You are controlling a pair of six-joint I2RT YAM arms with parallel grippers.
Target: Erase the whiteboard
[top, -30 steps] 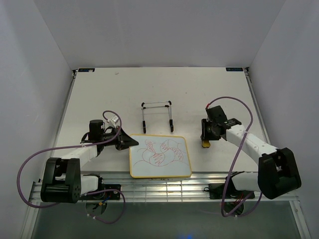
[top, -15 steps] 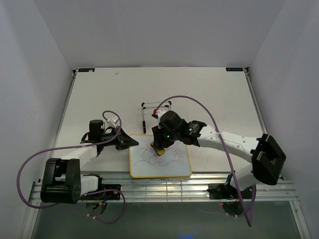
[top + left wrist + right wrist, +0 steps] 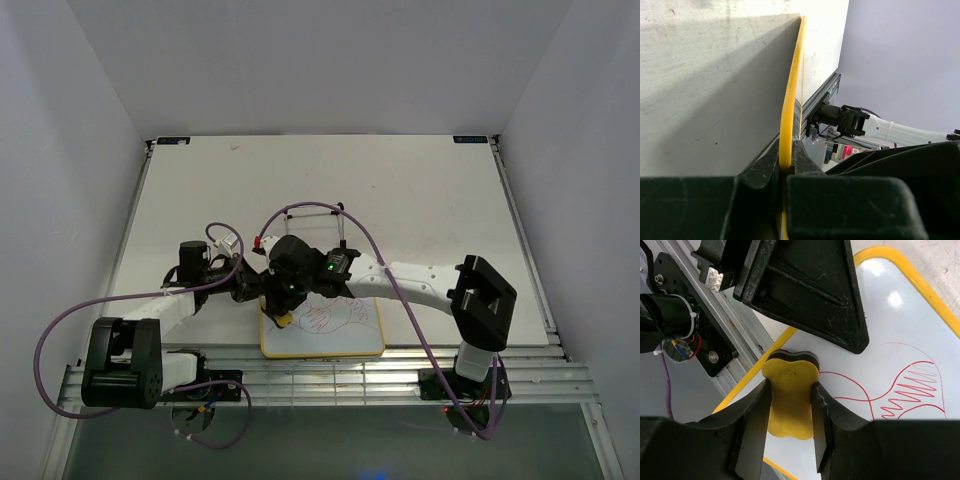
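Observation:
Next, I turn my right gripper back and sweep the eraser across towards the red scribbles (image 3: 320,318), since it is close to the rim (image 3: 263,335) that my left gripper holds.
The whiteboard (image 3: 340,330), white with a yellow frame, lies flat near the table's front edge and bears red lines on its left, middle and right part (image 3: 910,385). My left gripper (image 3: 250,285) is shut on the board's left yellow rim (image 3: 787,115). My right gripper (image 3: 283,312) is shut on the yellow eraser (image 3: 788,397) and presses it on the board's left part, close to the left gripper's fingers (image 3: 810,285). The patch of board around the eraser is white with red lines.
A silver wire easel stand (image 3: 315,232) stands behind the board, partly hidden by the right arm. The aluminium rail (image 3: 330,372) runs along the table's front edge just below the board. The right arm stretches across the board from the right.
My right gripper has carried the eraser from the table right of the board onto the board and across it to its left part. Red lines at the left are still there. The left gripper stayed.

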